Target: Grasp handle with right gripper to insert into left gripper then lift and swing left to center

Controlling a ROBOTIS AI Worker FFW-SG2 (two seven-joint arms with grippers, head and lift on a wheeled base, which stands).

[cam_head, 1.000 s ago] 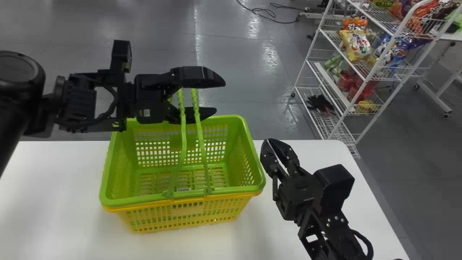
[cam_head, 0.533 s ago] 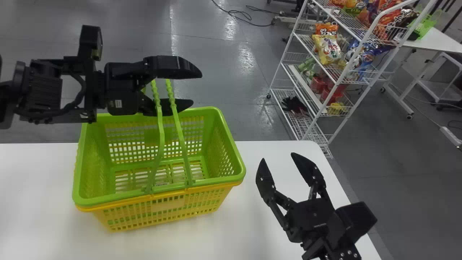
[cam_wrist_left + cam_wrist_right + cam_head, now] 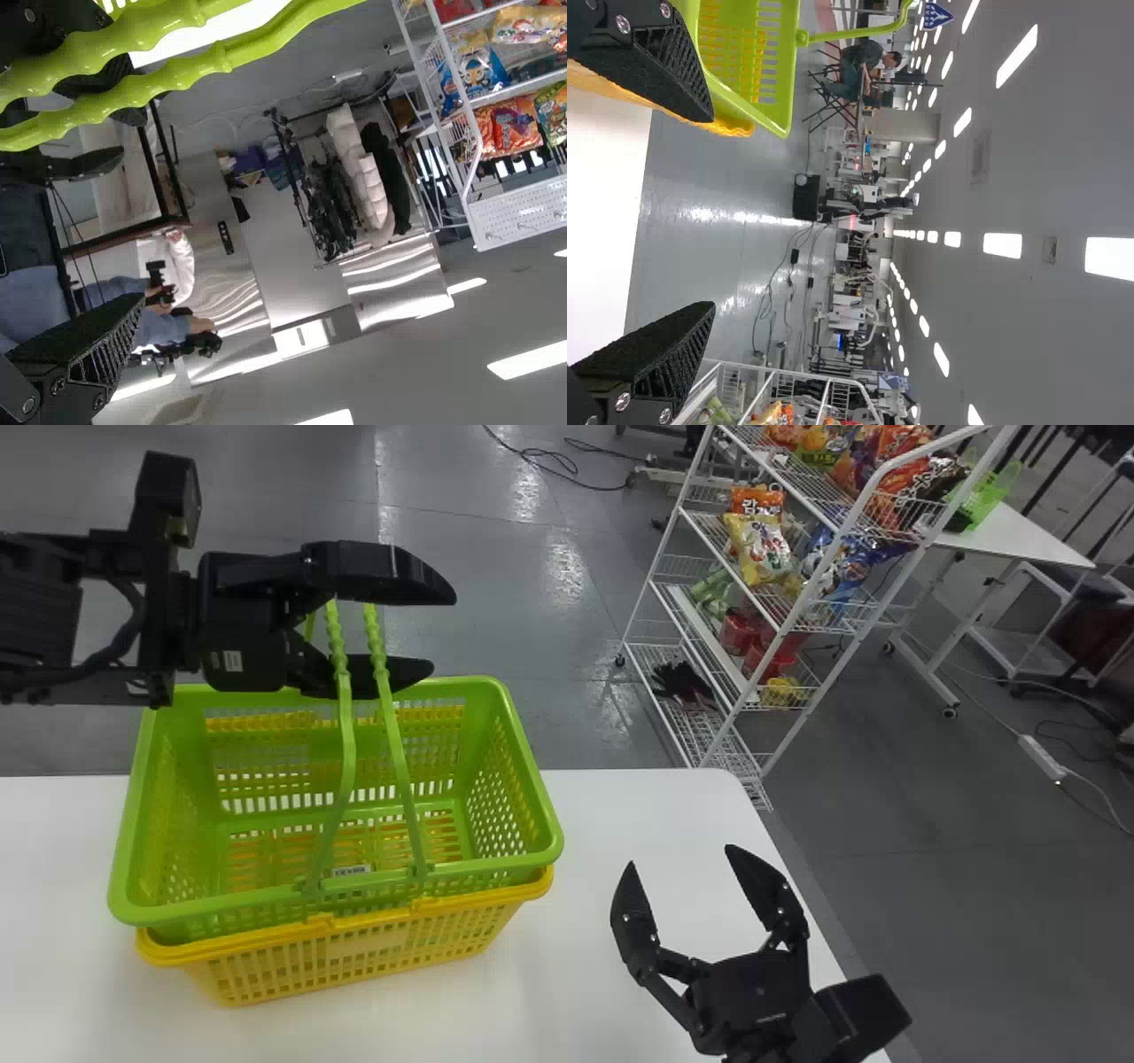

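The green basket will slide out and leave the yellow basket behind when I lift, because the green rim is above the yellow rim.
My left gripper is over the rear part of the green basket, its two fingers apart. The basket's upright green handles cross between them, behind the upper finger and in front of the lower. In the left wrist view the handles run past one finger of the left gripper. Under the green basket, a yellow basket sits on the table, nested around it. Right of both, low over the table, the right gripper is open and holds nothing; the right gripper looks the same from its wrist.
The white table reaches beyond the baskets on the right. A white wire rack with snack bags stands on the floor behind its right corner. Farther back is another white table with a green basket on it.
The head view has swung right, shifting the scene left. The green basket's front rim stands higher above the yellow one. My right gripper has opened and drawn back from the baskets toward the near side.
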